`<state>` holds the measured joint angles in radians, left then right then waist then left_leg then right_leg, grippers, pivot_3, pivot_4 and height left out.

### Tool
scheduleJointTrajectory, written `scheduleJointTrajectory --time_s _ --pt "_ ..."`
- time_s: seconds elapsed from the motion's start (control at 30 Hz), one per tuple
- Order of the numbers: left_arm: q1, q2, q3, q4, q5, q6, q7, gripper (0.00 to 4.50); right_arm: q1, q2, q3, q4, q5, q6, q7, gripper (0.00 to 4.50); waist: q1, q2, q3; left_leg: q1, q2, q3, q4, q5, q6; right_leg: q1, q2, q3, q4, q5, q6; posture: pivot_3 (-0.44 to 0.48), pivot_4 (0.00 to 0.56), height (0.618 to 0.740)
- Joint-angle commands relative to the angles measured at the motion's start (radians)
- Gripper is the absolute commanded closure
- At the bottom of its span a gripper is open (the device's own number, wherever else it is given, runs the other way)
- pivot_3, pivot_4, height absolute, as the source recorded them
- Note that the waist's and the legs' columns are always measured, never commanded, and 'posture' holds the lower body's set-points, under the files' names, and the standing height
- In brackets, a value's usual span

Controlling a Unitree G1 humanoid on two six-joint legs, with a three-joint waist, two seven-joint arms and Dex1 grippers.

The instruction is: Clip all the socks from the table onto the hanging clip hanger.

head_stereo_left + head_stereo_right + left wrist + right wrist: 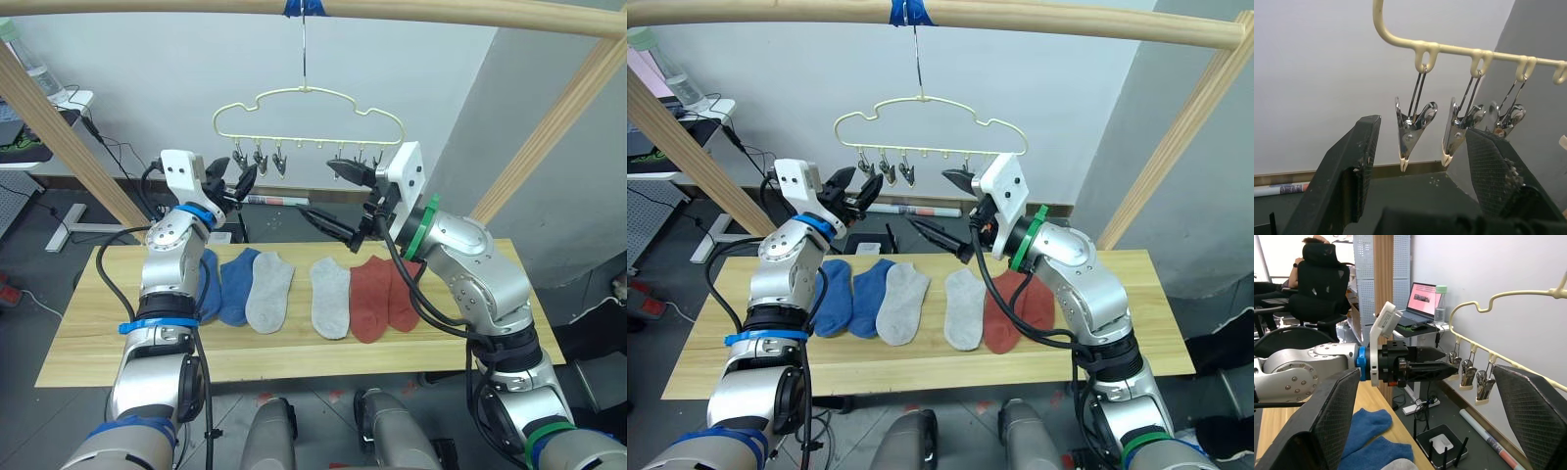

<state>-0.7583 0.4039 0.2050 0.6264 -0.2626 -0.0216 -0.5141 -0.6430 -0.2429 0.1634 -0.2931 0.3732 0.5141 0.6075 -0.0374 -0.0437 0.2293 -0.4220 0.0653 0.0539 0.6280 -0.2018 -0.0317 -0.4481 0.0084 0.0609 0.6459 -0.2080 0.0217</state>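
The clip hanger (308, 138) hangs from a thin hook at its middle (304, 57), so I expect its end to dip and follow when I pull the end clip down.
Six socks lie in a row on the wooden table (88, 328): two blue socks (238, 284) on the left, two light grey socks (269, 292) in the middle, two rust-red socks (372, 297) on the right. The pale-yellow clip hanger (309, 108) hangs above the table's far edge, its metal clips (279, 162) empty. My left gripper (240, 181) is raised and open at the hanger's left end, with the end clip (1410, 132) between its fingers (1347, 171) but untouched. My right gripper (338, 196) is wide open and empty, just below the hanger's right clips.
A round wooden pole frame (441, 12) carries the hanger, its slanted legs (69, 147) on both sides. Behind the table are a white wall, cables and a router (1440, 445) on the floor. A person in an office chair (1312, 269) and a laptop (1420, 301) are to the left.
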Motion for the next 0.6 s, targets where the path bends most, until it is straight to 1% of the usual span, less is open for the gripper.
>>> scheduleJointTrajectory --time_s 0.03,0.23,0.6 --pt "-0.025 0.022 0.026 -0.005 -0.006 -0.028 0.001 1.48 -0.016 -0.001 -0.016 -0.056 0.01 0.0 -0.012 0.0 -0.001 0.0 0.0 0.0 0.0 0.0 0.0 0.0 0.0 0.0 0.0 0.0 0.0 0.0 0.0 -0.078 0.254 0.74" --pt "-0.038 0.015 0.026 0.018 0.002 -0.039 0.003 1.48 -0.025 0.001 -0.018 -0.058 0.015 0.008 -0.021 0.0 -0.002 0.0 0.0 -0.002 0.0 0.0 0.0 0.0 0.0 -0.001 0.0 0.0 0.0 0.0 0.0 -0.08 0.253 0.74" --pt "-0.116 0.003 0.025 0.127 0.021 -0.11 0.022 1.48 -0.027 0.001 -0.019 -0.082 0.021 0.032 -0.029 0.0 -0.008 0.0 0.0 -0.005 0.0 -0.002 0.0 0.0 0.0 -0.004 0.0 -0.002 0.0 0.0 0.0 -0.085 0.26 0.74"
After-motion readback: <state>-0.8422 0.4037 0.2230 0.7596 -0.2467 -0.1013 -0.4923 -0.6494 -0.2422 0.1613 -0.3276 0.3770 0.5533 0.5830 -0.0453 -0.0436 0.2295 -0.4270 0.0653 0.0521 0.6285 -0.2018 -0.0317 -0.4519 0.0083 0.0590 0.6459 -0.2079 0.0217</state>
